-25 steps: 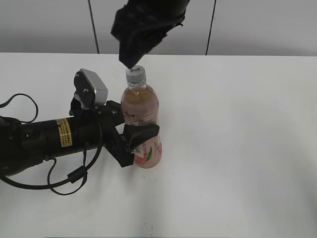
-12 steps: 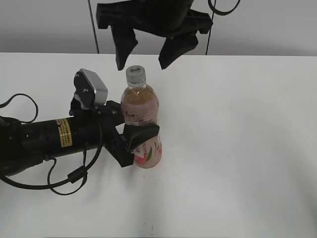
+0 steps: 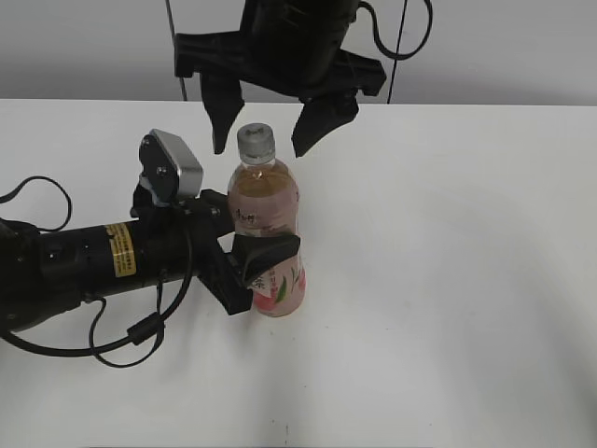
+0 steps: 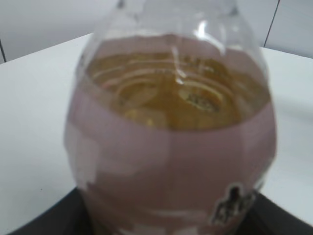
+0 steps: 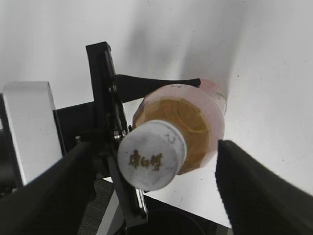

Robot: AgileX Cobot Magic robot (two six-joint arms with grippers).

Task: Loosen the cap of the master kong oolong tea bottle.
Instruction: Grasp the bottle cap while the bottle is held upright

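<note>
The white cap (image 3: 256,142) is a separate round piece sitting over the bottle's neck (image 3: 258,165), so it will come off whole when I raise my right gripper.
The master kong oolong tea bottle (image 3: 268,238) stands upright on the white table (image 3: 448,280); it also shows in the left wrist view (image 4: 171,147) and from above in the right wrist view (image 5: 195,122). Its white cap (image 3: 256,140) is on the neck, its logo top facing the right wrist camera (image 5: 151,161). My left gripper (image 3: 250,271) is shut on the bottle's lower body from the left. My right gripper (image 3: 261,140) hangs above, open, one finger (image 3: 219,117) on each side of the cap, not touching it.
The left arm (image 3: 84,266) with its wrist camera (image 3: 171,166) and a looping black cable (image 3: 131,341) lies across the table's left part. A grey wall (image 3: 504,47) stands behind the table.
My right gripper has opened wide, turned and come down a little, so its fingers now flank the cap. The bottle and the left gripper have not moved.
</note>
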